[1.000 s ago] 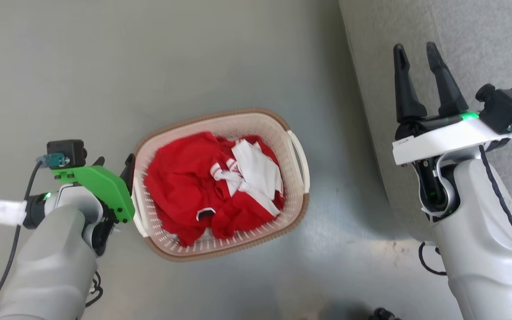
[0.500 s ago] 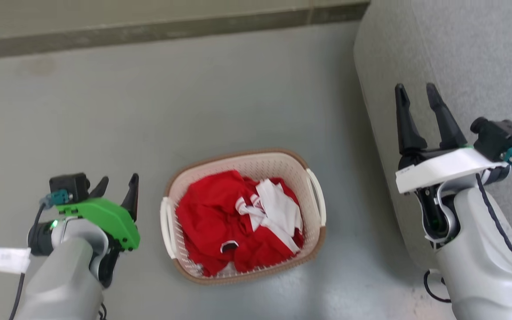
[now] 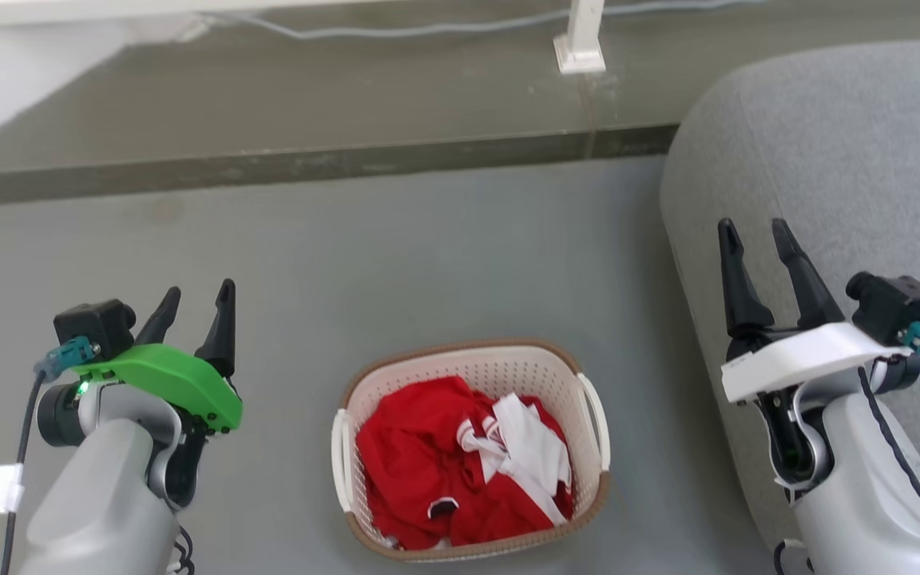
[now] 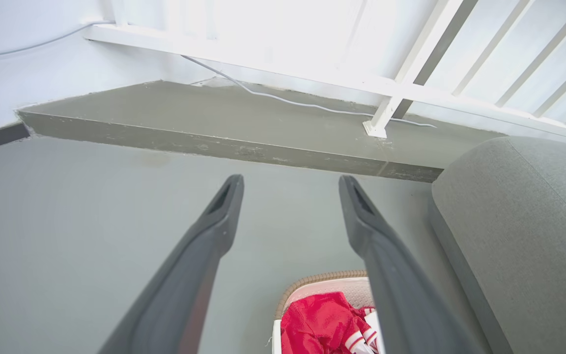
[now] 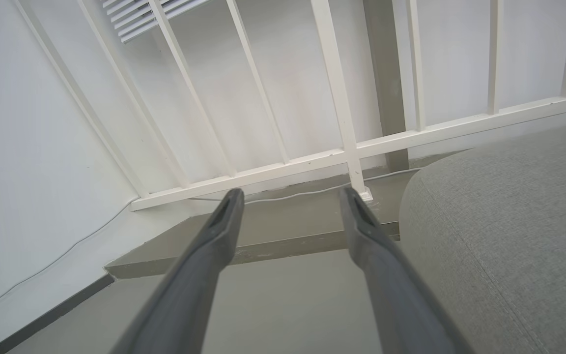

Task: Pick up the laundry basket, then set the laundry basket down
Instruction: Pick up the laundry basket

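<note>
The laundry basket [image 3: 471, 450] should come up level with its handles staying fixed when the robot lifts, because the white side handles [image 3: 595, 422] join the basket's brown rim at both ends.
The laundry basket [image 3: 508, 369], cream-white with a brown rim and white side handles, stands on the grey floor at the bottom centre of the head view, holding red and white clothes [image 3: 460, 467]. Its far rim [image 4: 320, 279] peeks in at the bottom of the left wrist view. My left gripper [image 3: 198, 297] is open and empty, up and to the left of the basket, apart from it. Over at the right, my right gripper [image 3: 755, 230] is open and empty in front of the grey sofa, well clear of the basket.
A grey sofa [image 3: 827, 160] fills the right side. A raised concrete step [image 3: 308, 164] runs across the back, with a white railing post [image 3: 581, 36] and a cable [image 3: 428, 30] on it. Grey floor [image 3: 388, 263] lies between the step and the basket.
My left gripper, which was at the basket's left handle a second ago, has risen away and now hangs apart from it, still open. The head view has tilted up, bringing step and railing into view.
</note>
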Tool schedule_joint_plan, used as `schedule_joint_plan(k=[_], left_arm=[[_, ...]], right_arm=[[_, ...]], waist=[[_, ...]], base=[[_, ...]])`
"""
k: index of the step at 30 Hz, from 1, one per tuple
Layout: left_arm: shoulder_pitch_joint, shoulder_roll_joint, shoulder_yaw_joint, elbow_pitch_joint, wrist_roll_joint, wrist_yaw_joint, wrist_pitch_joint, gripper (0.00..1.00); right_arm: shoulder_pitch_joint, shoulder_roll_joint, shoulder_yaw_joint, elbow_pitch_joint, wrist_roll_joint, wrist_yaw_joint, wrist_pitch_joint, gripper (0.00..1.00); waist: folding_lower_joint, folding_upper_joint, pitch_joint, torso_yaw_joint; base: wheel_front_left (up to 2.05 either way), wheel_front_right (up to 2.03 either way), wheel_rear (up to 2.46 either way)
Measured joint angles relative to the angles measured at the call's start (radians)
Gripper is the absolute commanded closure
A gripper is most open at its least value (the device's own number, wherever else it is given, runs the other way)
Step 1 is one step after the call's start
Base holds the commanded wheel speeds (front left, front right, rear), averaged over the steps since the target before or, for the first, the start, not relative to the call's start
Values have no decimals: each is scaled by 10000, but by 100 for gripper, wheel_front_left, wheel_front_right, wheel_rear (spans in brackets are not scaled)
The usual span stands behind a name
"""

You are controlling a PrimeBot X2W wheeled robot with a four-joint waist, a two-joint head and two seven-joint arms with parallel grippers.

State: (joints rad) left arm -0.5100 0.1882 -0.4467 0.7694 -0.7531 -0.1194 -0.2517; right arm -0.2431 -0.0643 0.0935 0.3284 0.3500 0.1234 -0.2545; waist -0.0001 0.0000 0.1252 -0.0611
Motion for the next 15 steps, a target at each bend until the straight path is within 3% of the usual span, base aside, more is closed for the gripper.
schedule_joint_plan(k=[15], left_arm=[[1680,-23,1421,-3104,1726,589,0,0]], right_arm=[[468,-42,-69,-257,13,0,0,0]], waist=[[0,0,-874,493]], base=[[0,0,0]])
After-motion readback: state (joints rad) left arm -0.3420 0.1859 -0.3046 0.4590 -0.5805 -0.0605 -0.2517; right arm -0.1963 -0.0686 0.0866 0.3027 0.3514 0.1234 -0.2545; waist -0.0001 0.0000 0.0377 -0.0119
